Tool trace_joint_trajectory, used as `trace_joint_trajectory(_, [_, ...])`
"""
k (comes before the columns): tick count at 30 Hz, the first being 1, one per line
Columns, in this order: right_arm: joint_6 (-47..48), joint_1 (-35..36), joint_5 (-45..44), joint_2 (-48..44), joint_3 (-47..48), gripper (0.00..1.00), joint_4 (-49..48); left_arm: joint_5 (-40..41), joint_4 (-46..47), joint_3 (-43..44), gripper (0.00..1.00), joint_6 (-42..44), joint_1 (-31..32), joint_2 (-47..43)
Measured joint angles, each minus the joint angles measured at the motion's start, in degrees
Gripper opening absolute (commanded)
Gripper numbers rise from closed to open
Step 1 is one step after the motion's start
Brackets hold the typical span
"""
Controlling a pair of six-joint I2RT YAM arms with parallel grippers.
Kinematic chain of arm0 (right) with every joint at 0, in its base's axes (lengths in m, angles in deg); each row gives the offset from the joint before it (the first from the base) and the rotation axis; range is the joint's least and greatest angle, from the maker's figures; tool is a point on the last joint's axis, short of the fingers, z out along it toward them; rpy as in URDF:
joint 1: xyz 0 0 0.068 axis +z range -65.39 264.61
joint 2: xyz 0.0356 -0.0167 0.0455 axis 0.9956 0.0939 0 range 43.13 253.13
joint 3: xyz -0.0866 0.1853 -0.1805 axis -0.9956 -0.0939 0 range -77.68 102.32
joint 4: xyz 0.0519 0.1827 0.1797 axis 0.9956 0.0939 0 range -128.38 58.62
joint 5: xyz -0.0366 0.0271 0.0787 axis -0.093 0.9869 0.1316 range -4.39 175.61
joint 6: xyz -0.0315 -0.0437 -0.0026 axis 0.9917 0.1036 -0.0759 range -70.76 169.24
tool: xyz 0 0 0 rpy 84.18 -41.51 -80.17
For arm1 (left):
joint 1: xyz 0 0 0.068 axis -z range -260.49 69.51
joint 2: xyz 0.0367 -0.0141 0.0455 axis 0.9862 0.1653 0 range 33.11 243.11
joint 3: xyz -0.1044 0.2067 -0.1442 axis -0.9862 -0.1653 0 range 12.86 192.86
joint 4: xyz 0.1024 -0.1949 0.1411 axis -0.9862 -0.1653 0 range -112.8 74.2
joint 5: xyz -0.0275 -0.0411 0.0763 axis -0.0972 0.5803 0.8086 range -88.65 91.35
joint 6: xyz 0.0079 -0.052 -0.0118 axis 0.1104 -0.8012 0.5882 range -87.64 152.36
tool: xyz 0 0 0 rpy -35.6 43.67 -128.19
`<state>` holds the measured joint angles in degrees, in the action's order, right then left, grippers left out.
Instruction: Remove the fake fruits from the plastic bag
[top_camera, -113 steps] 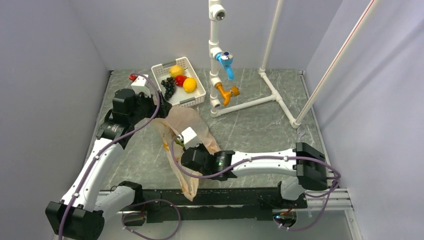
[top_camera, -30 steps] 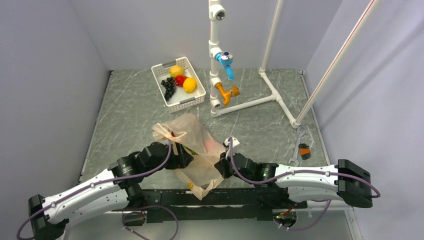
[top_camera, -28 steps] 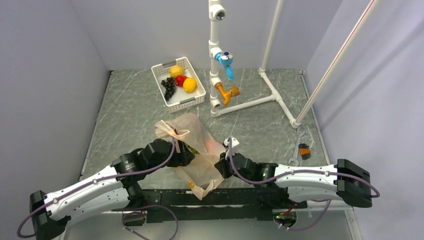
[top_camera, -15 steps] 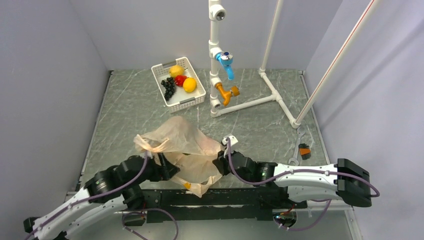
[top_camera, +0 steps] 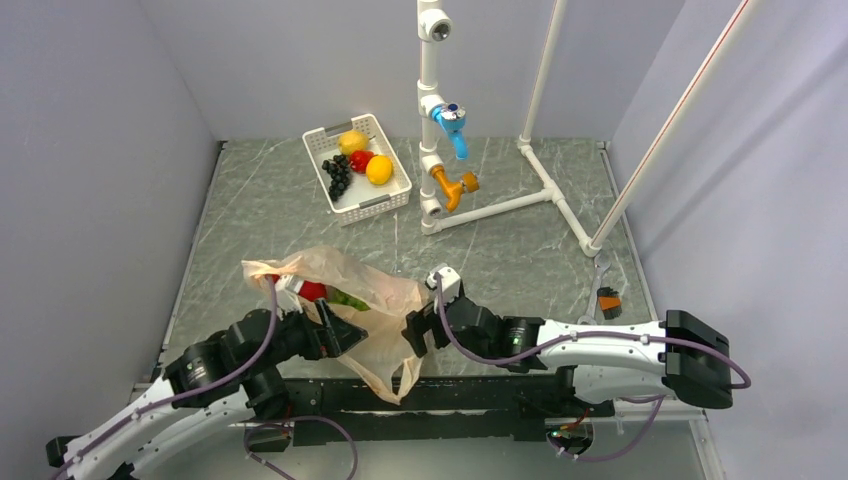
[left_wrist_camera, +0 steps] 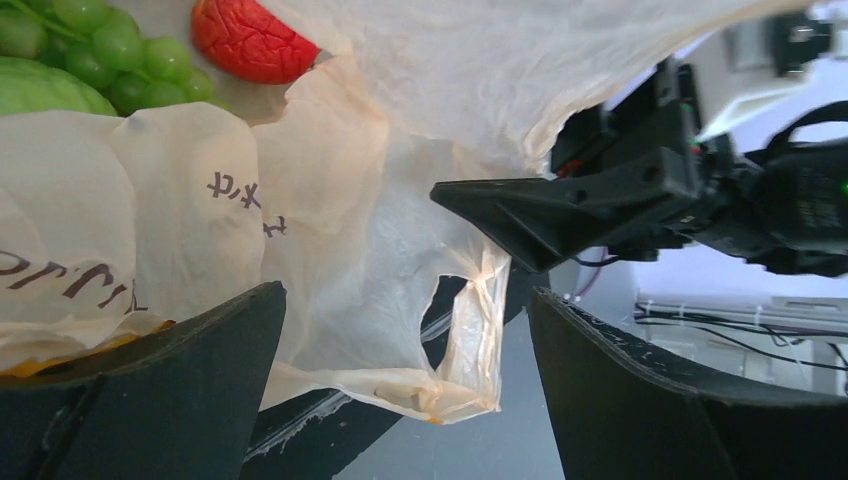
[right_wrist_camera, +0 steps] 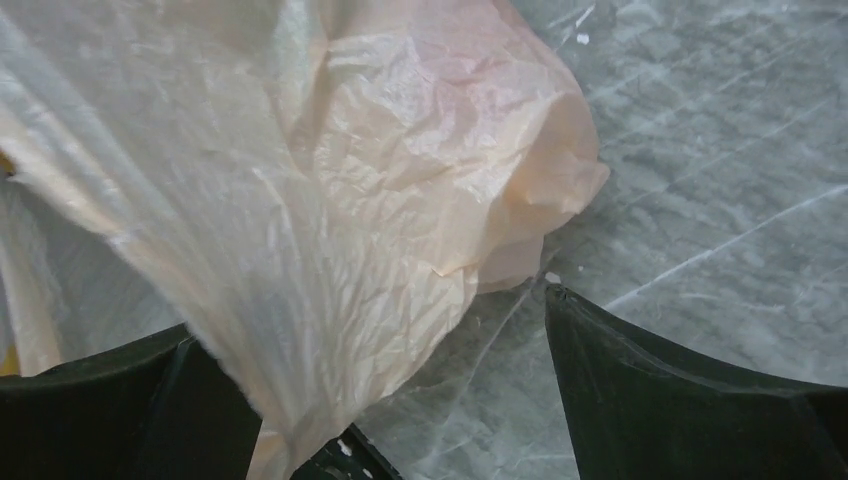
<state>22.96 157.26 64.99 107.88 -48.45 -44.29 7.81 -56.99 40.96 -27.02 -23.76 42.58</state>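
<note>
The bag's printed flap [left_wrist_camera: 190, 195] is over part of the round green fruit [left_wrist_camera: 45, 88], so my right gripper should first pull the bag's edge aside to open it wider, and then my left gripper should take the round green fruit out.
The peach plastic bag [top_camera: 385, 300] lies crumpled on the marble table between my two grippers. At its open left end a red fruit [top_camera: 312, 290] and green grapes [top_camera: 347, 298] show. The left wrist view shows another red fruit [left_wrist_camera: 250, 40], the green grape bunch [left_wrist_camera: 120, 50] and a round green fruit [left_wrist_camera: 40, 90] in the bag's mouth. My left gripper [left_wrist_camera: 405, 295] is open, with the bag's loop handle [left_wrist_camera: 470, 330] hanging loose between its fingers. My right gripper [right_wrist_camera: 368, 315] is open too, and the bag [right_wrist_camera: 400, 170] drapes over its left finger [right_wrist_camera: 100, 420].
A white basket [top_camera: 392, 197] at the back holds a lemon, an orange fruit, a red fruit and black grapes. A white pipe frame [top_camera: 430, 120] with blue and orange valves stands behind. A small orange-and-black tool [top_camera: 607, 300] lies at the right. The table's front rail runs just below the bag.
My right gripper has opened and let go of the bag. The left gripper has opened wider. The bag has slid left and slumped, and the red and green fruits now show at its mouth.
</note>
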Motion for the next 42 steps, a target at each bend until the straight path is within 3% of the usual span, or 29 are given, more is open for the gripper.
trace_joint_trajectory(5, [4.8, 0.0, 0.2, 1.3, 5.4, 0.99, 2.4, -0.1, -1.0, 3.1, 0.97, 0.9, 0.0, 7.9])
trace_joint_trajectory(12, [12.4, -0.5, 3.0, 10.9, 18.8, 0.97, 2.4, -0.2, -7.6, 9.1, 0.91, 4.6, 0.0, 13.2])
trace_joint_trajectory(13, [13.0, -0.5, 3.2, 12.9, 20.5, 0.93, 2.1, -0.3, -8.1, 9.2, 0.89, 4.7, 0.0, 12.6])
trace_joint_trajectory(18, [14.0, -0.6, -2.2, 22.5, 26.3, 0.33, 0.8, -1.6, -7.2, 7.9, 0.76, 4.2, 0.0, 3.5])
trace_joint_trajectory(21, [12.3, -1.2, -7.2, 26.3, 29.0, 0.17, 2.2, -1.8, -2.3, 5.1, 0.71, 3.2, 0.0, -1.9])
trace_joint_trajectory(24, [11.6, -1.9, -10.6, 26.4, 29.5, 0.0, 2.5, -1.6, 0.6, 3.6, 0.67, 3.0, 0.0, -1.2])
trace_joint_trajectory(32, [11.5, -2.7, -15.1, 21.7, 30.6, 0.0, 6.4, 3.1, 6.9, 4.4, 0.63, 5.2, 0.0, 15.2])
trace_joint_trajectory(38, [11.6, -2.8, -17.0, 11.4, 30.3, 0.0, 8.5, 11.0, 11.3, 6.1, 0.74, 7.9, 0.0, 22.1])
trace_joint_trajectory(42, [11.8, -3.2, -18.4, 7.5, 29.5, 0.0, 8.4, 14.6, 12.3, 7.6, 0.74, 10.2, -1.8, 26.4])
